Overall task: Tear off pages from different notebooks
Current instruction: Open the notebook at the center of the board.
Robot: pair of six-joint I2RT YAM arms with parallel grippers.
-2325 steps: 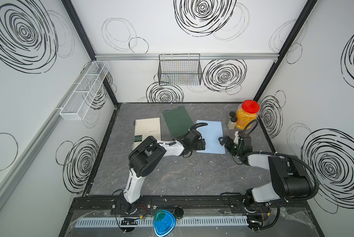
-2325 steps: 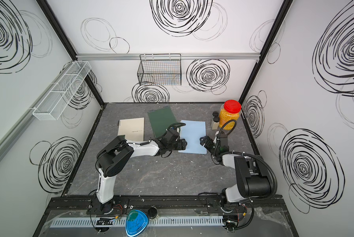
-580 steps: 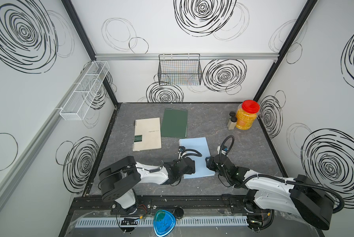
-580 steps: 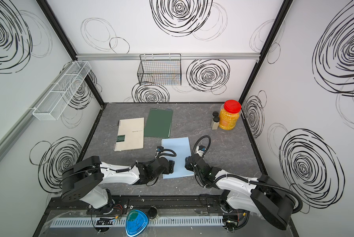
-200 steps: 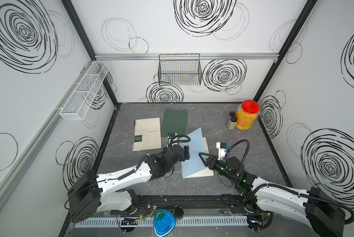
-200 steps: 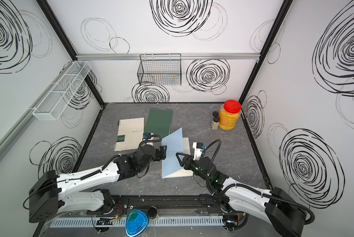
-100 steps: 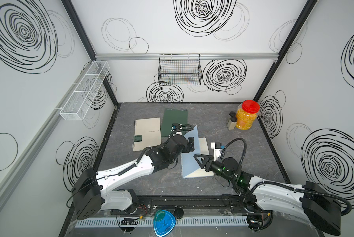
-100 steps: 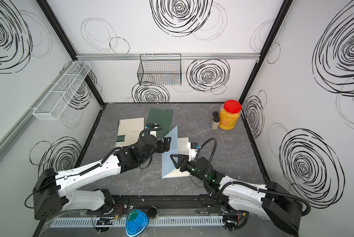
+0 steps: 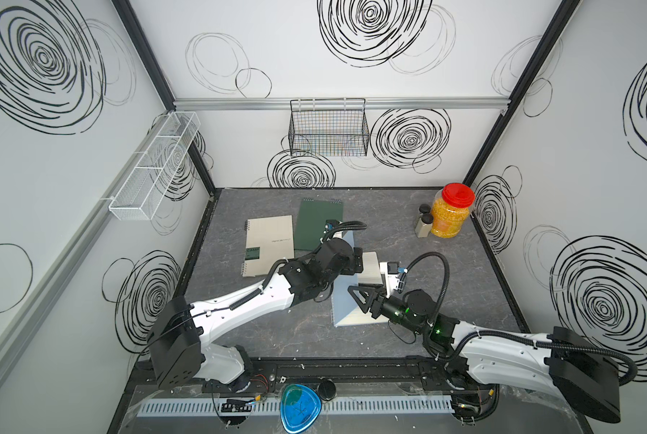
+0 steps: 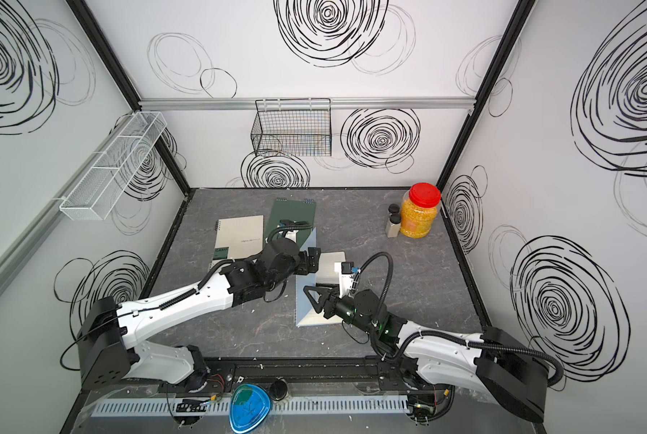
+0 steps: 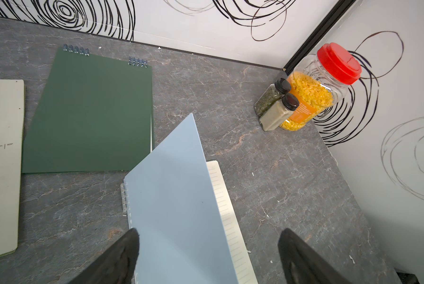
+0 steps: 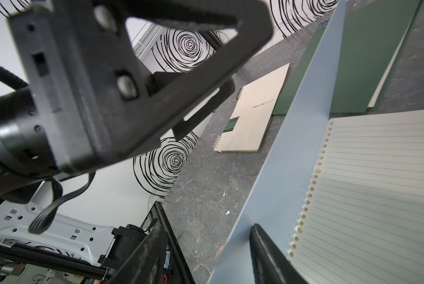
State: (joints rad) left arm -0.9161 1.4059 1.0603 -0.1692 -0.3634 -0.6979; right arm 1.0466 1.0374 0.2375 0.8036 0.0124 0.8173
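Note:
Next, I pinch the cover's far edge [image 11: 225, 241] with my left gripper and fold the cover open, because the light blue cover [image 11: 174, 198] is leaning over the lined page, held up by my right gripper's finger.
The light blue notebook [image 9: 342, 306] lies mid-table with its cover standing nearly upright [image 11: 171, 196]. Its top lined page [image 12: 378, 184] is uncovered and lies flat in the binding [image 10: 331, 270]. My left gripper [image 11: 209, 232] hovers open above the cover's far part, one finger on each side [image 9: 356, 259]. My right gripper [image 12: 206, 228] is open at the near part of the cover [image 9: 355, 298]. One of its fingers rests on the cover's inner face; the other is well off the outer side. The cream notebook [image 9: 269, 244] and the dark green notebook [image 9: 318, 225] lie shut behind.
A red-lidded jar of yellow grains [image 9: 450, 212] and two small spice bottles [image 9: 423, 223] stand in the back right corner. A wire basket [image 9: 327, 127] hangs on the back wall and a white mesh shelf [image 9: 153, 167] on the left wall.
The blue cover has swung from a slant to nearly upright. My left gripper has risen and moved over the cover. The right gripper has shifted left and its jaws have widened a little.

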